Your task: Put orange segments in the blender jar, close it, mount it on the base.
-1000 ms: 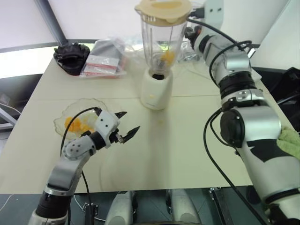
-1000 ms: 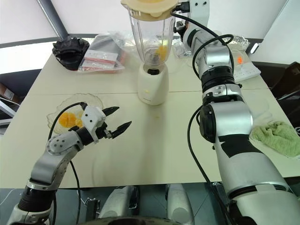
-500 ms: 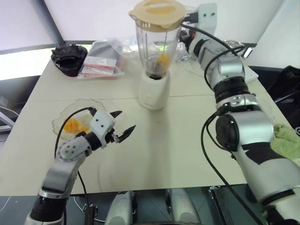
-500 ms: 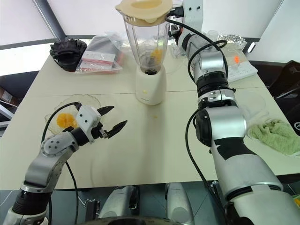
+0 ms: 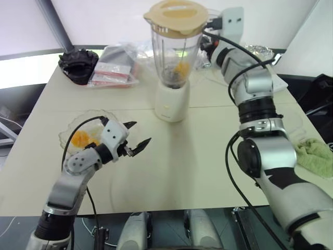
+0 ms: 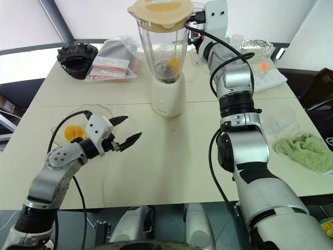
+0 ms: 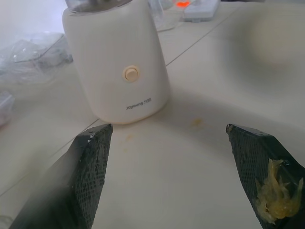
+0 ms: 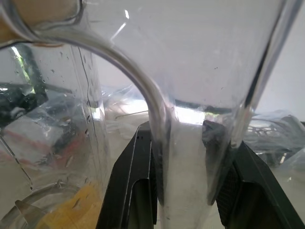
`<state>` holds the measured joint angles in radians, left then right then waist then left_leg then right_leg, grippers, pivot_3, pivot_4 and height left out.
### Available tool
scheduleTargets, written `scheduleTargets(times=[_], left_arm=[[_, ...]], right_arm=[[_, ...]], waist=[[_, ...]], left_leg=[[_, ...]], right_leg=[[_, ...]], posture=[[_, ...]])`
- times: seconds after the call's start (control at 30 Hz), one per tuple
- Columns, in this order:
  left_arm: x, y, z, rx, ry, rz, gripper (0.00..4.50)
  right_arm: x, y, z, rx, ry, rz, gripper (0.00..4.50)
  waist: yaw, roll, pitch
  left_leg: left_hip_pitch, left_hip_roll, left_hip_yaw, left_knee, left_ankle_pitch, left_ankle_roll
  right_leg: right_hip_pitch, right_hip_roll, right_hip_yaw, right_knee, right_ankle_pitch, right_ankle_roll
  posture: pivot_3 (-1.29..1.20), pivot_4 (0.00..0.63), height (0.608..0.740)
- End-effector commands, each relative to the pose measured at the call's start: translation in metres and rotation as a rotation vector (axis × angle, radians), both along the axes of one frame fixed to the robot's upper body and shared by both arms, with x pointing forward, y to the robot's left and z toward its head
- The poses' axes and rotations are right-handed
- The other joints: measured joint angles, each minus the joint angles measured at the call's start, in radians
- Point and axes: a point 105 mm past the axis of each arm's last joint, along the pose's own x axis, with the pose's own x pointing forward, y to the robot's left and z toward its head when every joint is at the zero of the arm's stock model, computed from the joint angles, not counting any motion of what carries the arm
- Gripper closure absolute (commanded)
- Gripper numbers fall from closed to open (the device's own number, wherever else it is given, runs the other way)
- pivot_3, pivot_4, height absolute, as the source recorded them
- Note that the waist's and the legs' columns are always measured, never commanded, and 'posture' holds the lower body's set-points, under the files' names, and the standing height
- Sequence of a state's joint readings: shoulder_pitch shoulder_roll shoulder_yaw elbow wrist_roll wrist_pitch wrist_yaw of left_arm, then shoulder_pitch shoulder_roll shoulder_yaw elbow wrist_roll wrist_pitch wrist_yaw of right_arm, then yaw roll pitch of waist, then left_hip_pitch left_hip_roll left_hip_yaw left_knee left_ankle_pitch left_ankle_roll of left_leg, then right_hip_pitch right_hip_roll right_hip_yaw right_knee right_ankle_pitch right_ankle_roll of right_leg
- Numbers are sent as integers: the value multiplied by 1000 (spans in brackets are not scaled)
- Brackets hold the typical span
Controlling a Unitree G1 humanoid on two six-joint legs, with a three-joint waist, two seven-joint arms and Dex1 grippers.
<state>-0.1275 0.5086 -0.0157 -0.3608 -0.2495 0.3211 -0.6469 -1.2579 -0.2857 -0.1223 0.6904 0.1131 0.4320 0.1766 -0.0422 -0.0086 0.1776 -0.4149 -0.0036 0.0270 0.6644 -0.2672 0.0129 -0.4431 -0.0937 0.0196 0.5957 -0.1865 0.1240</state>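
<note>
I should keep lowering the blender jar by the handle with my right gripper until it sits upright, then let go, as the blender jar's bottom (image 6: pixel 166 77) lines up with the cream base (image 6: pixel 168 94).
The blender jar (image 5: pixel 174 52) stands upright on the cream base (image 5: pixel 171 101), with a cream lid (image 5: pixel 176 14) on top. Orange segments (image 5: pixel 182 67) lie inside it near the bottom. My right gripper (image 8: pixel 178 143) is at the right of the jar, shut on its clear handle (image 8: pixel 157 124), one black finger on each side. More orange segments (image 5: pixel 80 138) rest in a shallow glass bowl (image 5: pixel 68 131) at the left. My left gripper (image 5: pixel 139 133) hovers open just right of the bowl, pointing at the base (image 7: pixel 116 71). A bit of pulp (image 7: pixel 274 191) sticks to one pad.
A black ridged object (image 5: pixel 79 63) and plastic bags (image 5: pixel 117 65) lie at the back left. A green cloth (image 5: pixel 315 156) sits at the right edge, with foil (image 6: pixel 255 46) and a white item (image 6: pixel 268 75) behind the right arm. A small orange speck (image 6: pixel 173 126) marks the table.
The whole picture has shifted a little. The jar has come down onto the base with my right gripper on its handle. My left gripper keeps its place and stays open.
</note>
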Motion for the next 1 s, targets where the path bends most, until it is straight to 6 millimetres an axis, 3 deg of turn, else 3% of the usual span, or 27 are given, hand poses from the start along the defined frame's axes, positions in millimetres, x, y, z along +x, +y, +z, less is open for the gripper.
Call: scheduleTargets(times=[0.03,0.3,0.73,0.93,1.0], left_arm=[[-1,-4,10,-5,-42,-20,511],[-2,-7,10,-2,-40,-28,511],[-7,-13,6,-8,-27,-52,511],[-6,-15,6,-18,-19,-58,511],[-5,-18,9,-35,-16,-56,451]], right_arm=[[-3,-13,16,-18,-66,-39,3586],[0,-14,10,4,-45,-41,3586],[-3,-5,-37,18,61,-34,3586],[-7,-5,-47,22,89,-29,3586],[-9,-4,-50,26,94,-21,2554]], waist=[[0,0,0],[6,0,0],[4,0,0],[2,0,-1],[2,-1,-1]], left_leg=[[0,0,0,0,0,0],[0,-1,0,0,1,-1],[1,-1,0,0,2,-3],[8,0,-1,0,2,-3],[8,0,-2,0,2,-3]], right_leg=[[0,0,0,0,0,0],[1,0,0,0,0,0],[2,0,-1,1,0,0],[9,0,-1,1,-2,-3],[9,0,-1,1,-2,-3]], posture=[[0,150,740],[0,150,740],[0,150,740],[0,150,740],[0,150,740]])
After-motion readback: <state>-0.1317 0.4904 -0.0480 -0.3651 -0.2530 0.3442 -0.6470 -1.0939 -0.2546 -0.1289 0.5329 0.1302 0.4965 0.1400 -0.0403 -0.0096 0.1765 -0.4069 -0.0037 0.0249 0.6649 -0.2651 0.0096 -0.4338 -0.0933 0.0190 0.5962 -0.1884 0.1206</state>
